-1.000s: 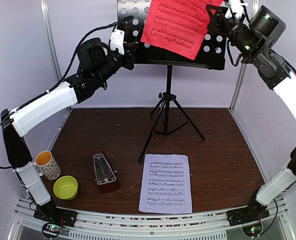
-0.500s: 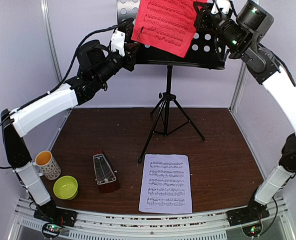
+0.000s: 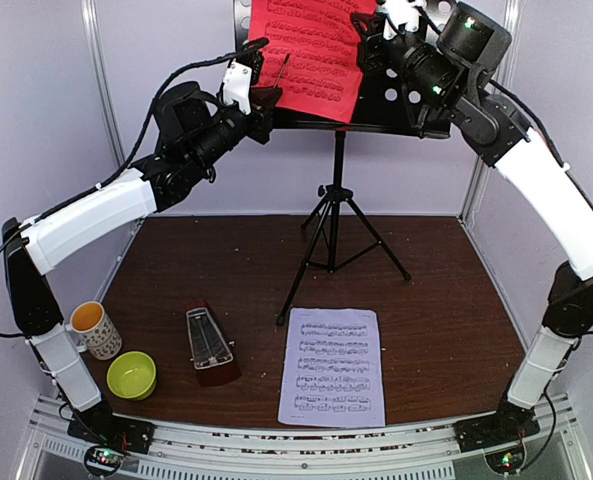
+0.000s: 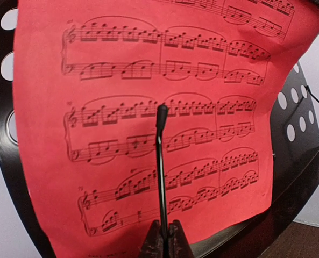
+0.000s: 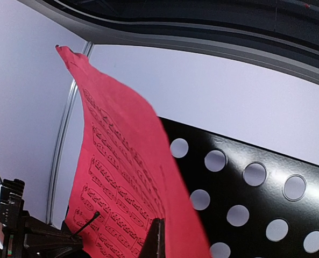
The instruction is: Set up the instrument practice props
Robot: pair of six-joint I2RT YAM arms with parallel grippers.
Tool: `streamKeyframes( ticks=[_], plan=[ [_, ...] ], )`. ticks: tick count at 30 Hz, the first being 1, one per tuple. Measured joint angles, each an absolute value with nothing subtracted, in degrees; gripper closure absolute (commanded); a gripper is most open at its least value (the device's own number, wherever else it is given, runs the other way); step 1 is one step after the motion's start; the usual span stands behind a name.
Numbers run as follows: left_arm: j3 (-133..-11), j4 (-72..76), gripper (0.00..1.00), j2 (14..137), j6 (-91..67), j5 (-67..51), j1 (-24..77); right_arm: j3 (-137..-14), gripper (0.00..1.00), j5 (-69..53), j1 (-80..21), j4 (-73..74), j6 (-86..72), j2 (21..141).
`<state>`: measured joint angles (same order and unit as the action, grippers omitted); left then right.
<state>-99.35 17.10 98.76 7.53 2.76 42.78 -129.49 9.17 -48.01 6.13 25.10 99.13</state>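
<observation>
I should set the sheet straight with my right gripper before my left gripper frees the retainer wire over it, because the red sheet slants (image 3: 304, 110) above the stand's ledge.
The black perforated music stand (image 3: 416, 95) stands at the back on its tripod. The red sheet of music (image 3: 311, 50) lies against its desk at the left. My right gripper (image 3: 368, 35) is shut on the sheet's right edge; in the right wrist view the sheet (image 5: 127, 177) runs into my right gripper (image 5: 158, 242). My left gripper (image 3: 266, 100) is shut on the stand's thin black retainer wire (image 4: 161, 177), held out in front of the red sheet (image 4: 148, 80). The white sheet (image 3: 332, 366) lies flat near the front. The metronome (image 3: 210, 345) stands to its left.
A patterned mug (image 3: 96, 330) and a yellow-green bowl (image 3: 132, 375) sit at the front left. The tripod legs (image 3: 334, 240) spread over the brown table's middle back. Walls close in the left, right and back.
My right gripper has carried the red sheet leftward across the stand's desk, to behind the retainer wire. My left arm has stayed in place on the wire.
</observation>
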Motion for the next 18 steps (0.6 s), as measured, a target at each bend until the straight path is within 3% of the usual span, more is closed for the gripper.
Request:
streamKeyframes(
  ticks=[9,12,18],
  plan=[
    [-98.4,17.6,1.0,98.3,7.6,2.1,42.8,-129.8,0.98,7.2,-49.0,5.8,32.1,101.3],
    [-98.1,18.0,1.0,98.2,7.6,1.9,42.8,-129.8,0.79,7.3,-49.2,5.6,33.3,101.6],
    [-98.1,18.0,1.0,98.2,7.6,1.8,42.8,-129.8,0.66,7.3,-49.3,4.8,34.6,102.0]
  ],
)
